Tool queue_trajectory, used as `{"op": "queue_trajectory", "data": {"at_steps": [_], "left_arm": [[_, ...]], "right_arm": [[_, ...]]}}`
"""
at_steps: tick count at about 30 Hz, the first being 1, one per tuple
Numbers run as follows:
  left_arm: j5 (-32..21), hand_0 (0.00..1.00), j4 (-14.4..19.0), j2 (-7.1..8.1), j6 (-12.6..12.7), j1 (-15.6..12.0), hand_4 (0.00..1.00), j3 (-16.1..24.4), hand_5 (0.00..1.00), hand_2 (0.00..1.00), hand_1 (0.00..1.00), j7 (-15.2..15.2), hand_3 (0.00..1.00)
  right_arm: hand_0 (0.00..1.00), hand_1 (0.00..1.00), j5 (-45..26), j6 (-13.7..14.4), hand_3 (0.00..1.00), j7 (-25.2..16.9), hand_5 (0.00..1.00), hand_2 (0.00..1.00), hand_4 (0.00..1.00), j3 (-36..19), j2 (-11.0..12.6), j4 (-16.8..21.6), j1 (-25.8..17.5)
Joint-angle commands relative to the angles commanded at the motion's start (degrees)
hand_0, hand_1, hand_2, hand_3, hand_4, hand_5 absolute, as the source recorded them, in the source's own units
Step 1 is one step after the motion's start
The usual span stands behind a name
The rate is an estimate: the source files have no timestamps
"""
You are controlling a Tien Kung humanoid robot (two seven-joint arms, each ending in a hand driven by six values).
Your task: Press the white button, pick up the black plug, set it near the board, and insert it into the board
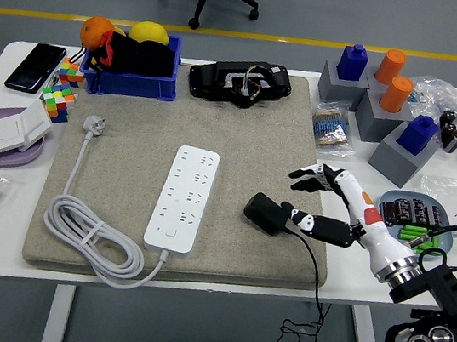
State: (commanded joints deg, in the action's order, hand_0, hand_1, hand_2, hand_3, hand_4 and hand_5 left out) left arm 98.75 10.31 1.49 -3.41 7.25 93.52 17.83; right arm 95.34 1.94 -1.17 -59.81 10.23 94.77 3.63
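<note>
I expect the thin black cord [316,267] to drag along when I carry the black plug over, because the cord has slack loops [299,333] past the front edge.
A white power strip [183,198] lies on the grey felt mat [251,131], its white cable [86,231] coiled at the left and ending in a white plug [93,124]. The strip's white button [169,233] is at its near end. A black plug adapter [266,212] sits on the mat just right of the strip, its thin black cord [316,279] running off the table's front edge. My right hand [306,200] is beside the adapter with fingers spread; its thumb [300,220] touches or nearly touches the adapter. The hand holds nothing.
A blue bin [130,83] with fruit and a black device [240,83] stand at the back. Grey blocks [376,107] with blue and orange pegs are back right. A plate of batteries [417,218] lies beside my right wrist. Cubes, a phone and a purple dish [3,150] are left.
</note>
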Motion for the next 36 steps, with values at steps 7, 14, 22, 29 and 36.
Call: {"op": "queue_trajectory", "data": {"at_steps": [7,14,22,29,36], "left_arm": [[-0.04,0.650,0.00,0.13,0.05,-0.09,0.529,0.08,0.096,0.635,0.640,0.02,0.678],[-0.11,0.650,0.00,0.28,0.11,-0.09,0.529,0.07,0.096,0.635,0.640,0.01,0.677],[-0.02,0.650,0.00,0.41,0.06,-0.06,0.528,0.05,0.097,0.635,0.640,0.06,0.677],[0.02,0.650,0.00,0.45,0.03,-0.13,0.526,0.08,0.098,0.634,0.640,0.10,0.677],[0.15,0.650,0.00,0.46,0.00,-0.13,0.526,0.12,0.098,0.634,0.640,0.14,0.676]], "right_arm": [[0.515,0.520,1.57,0.58,0.640,0.78,0.229,0.524,0.806,8.07,0.71,-0.83,4.38],[0.492,0.496,3.42,1.07,0.643,2.88,0.230,0.504,0.805,14.03,-0.05,-1.44,9.70],[0.205,0.187,6.03,-0.82,0.678,10.73,0.239,0.329,0.796,19.28,-0.99,-1.75,13.96],[0.070,0.070,8.58,-1.33,0.690,14.52,0.240,0.210,0.803,21.51,-1.41,-1.63,15.23],[0.002,0.005,9.56,-1.09,0.695,15.12,0.247,0.173,0.816,23.60,-1.57,-1.91,15.66]]}}
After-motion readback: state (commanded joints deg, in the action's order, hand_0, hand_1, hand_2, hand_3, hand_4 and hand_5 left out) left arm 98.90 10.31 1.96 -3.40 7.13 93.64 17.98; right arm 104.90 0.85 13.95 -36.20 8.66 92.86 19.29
